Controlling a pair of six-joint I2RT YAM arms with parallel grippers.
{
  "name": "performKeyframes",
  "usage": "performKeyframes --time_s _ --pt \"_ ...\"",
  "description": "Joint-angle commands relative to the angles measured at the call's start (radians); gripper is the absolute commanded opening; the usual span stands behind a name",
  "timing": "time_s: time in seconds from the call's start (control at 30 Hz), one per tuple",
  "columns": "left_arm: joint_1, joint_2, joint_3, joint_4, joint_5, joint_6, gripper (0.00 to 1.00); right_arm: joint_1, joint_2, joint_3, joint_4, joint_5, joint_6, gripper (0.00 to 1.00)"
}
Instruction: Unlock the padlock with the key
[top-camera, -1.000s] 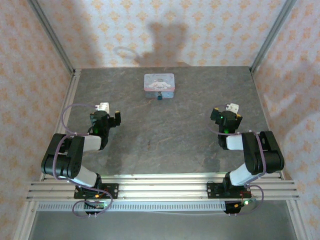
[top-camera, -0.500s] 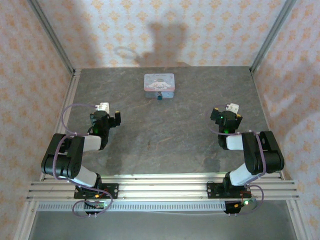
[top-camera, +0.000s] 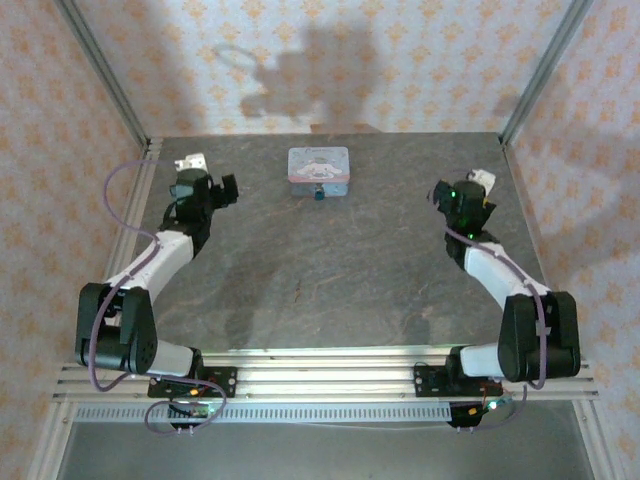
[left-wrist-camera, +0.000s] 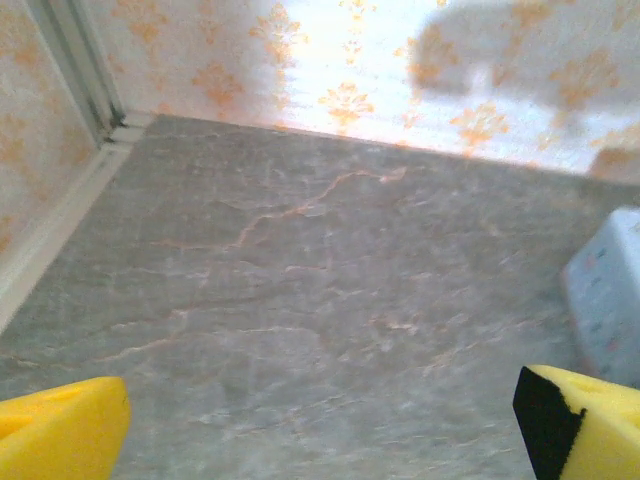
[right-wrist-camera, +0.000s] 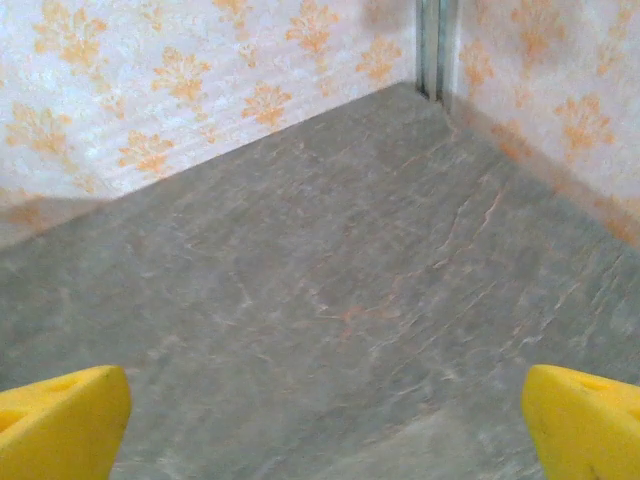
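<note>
The stone between my left gripper and the pastel tin is clear, so I should keep that gripper going to the tin's facing end (top-camera: 292, 172) and close it there.
The padlock (top-camera: 318, 194) is a tiny dark blue spot against the near side of the pastel tin (top-camera: 318, 167), at the table's far middle. The key is too small to make out and stays hidden from me. My left gripper (top-camera: 207, 182) hangs open over the far left of the table, well left of the tin. In the left wrist view its yellow pads (left-wrist-camera: 62, 432) stand wide apart over bare stone, with the tin's edge (left-wrist-camera: 608, 292) at the right. My right gripper (top-camera: 463, 192) is open over the far right, its pads (right-wrist-camera: 588, 420) wide apart with nothing between them.
The grey stone table (top-camera: 330, 270) is walled by patterned panels on three sides, with metal corner posts (top-camera: 100, 70) at the back. The arms' bases sit on the aluminium rail (top-camera: 320, 378) at the near edge.
Both arms have stretched away from their bases toward the back of the table, the left one going far left and the right one far right. Both grippers stayed open.
</note>
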Motion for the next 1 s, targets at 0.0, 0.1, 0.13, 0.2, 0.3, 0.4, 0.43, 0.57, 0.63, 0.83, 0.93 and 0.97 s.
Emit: performKeyframes --time_s 0.0,0.1,0.13,0.2,0.3,0.4,0.43,0.57,0.63,0.83,0.93,0.97 --pt "-0.002 0.072 0.138 -0.232 0.087 -0.176 1.0 0.034 0.09 0.187 -0.339 -0.044 0.205 0.99" --pt "-0.024 0.194 0.315 -0.324 0.147 -0.258 1.0 0.123 0.248 0.418 -0.499 -0.044 0.265 0.97" --pt "-0.034 0.245 0.384 -0.357 0.165 -0.277 1.0 0.153 0.304 0.496 -0.538 -0.038 0.282 0.97" --pt "-0.057 0.343 0.509 -0.399 0.202 -0.292 1.0 0.199 0.414 0.623 -0.578 -0.039 0.313 0.97" --pt "-0.088 0.524 0.726 -0.496 0.257 -0.304 1.0 0.221 0.598 0.83 -0.625 -0.134 0.354 0.97" --pt "-0.109 0.7 0.938 -0.582 0.323 -0.308 0.96 0.225 0.798 1.083 -0.715 -0.246 0.38 0.96" --pt "-0.113 0.753 1.001 -0.603 0.344 -0.313 0.94 0.226 0.862 1.167 -0.746 -0.284 0.383 0.94" --pt "-0.119 0.902 1.168 -0.645 0.411 -0.343 0.86 0.232 1.055 1.418 -0.827 -0.385 0.388 0.9" --pt "-0.122 0.953 1.205 -0.639 0.44 -0.36 0.84 0.237 1.127 1.509 -0.845 -0.447 0.392 0.89" --pt "-0.136 0.975 1.179 -0.642 0.475 -0.372 0.73 0.28 1.211 1.598 -0.849 -0.555 0.347 0.78" --pt "-0.136 0.912 1.063 -0.607 0.466 -0.402 0.7 0.306 1.212 1.589 -0.865 -0.572 0.321 0.71" --pt "-0.135 0.883 1.011 -0.589 0.466 -0.406 0.69 0.317 1.208 1.583 -0.878 -0.571 0.315 0.7"
